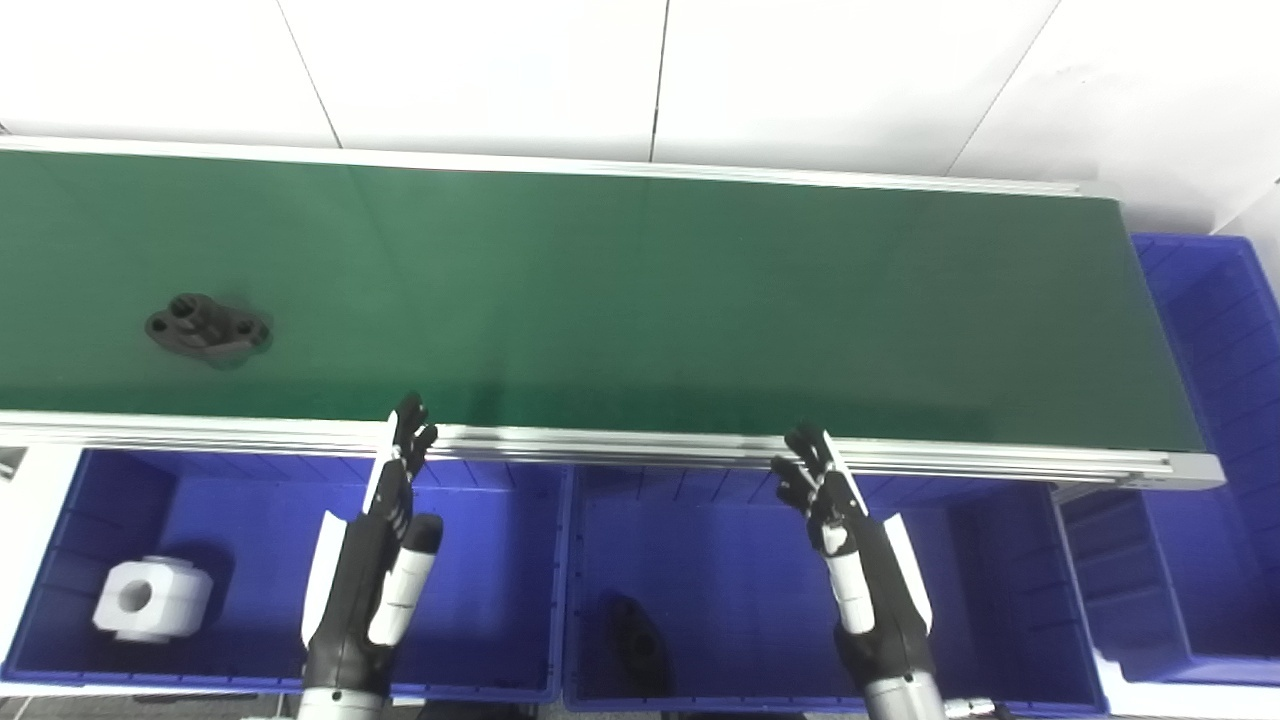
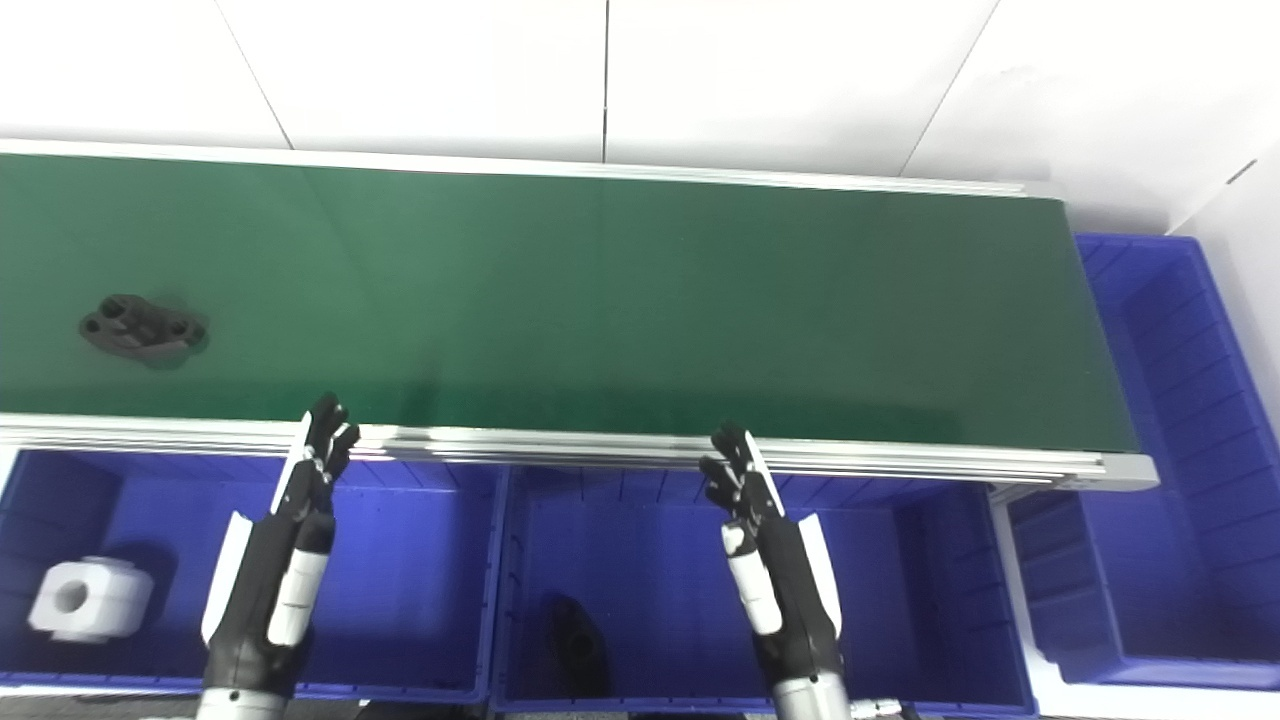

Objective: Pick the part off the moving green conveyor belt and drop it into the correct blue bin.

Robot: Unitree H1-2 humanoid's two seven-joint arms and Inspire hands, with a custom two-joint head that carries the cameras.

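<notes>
The black part (image 1: pixel 206 328) should settle flat and stay in place when I drop it into the middle bin, because its edge (image 1: pixel 248 332) spreads wide at its base.
A black flanged part (image 1: pixel 207 328) lies on the green conveyor belt (image 1: pixel 620 290) at its far left. It also shows in the right eye view (image 2: pixel 142 328). My left hand (image 1: pixel 385 540) is open and empty, held over the left blue bin (image 1: pixel 470 640) with its fingertips at the belt's near rail. My right hand (image 1: pixel 850 545) is open and empty over the middle blue bin (image 1: pixel 750 600), fingertips also at the rail. Both hands are well to the right of the part.
The left bin holds a white blocky part (image 1: pixel 152 598). The middle bin holds a black part (image 1: pixel 640 640). Another blue bin (image 1: pixel 1215 450) stands at the belt's right end. An aluminium rail (image 1: pixel 620 442) edges the belt's near side.
</notes>
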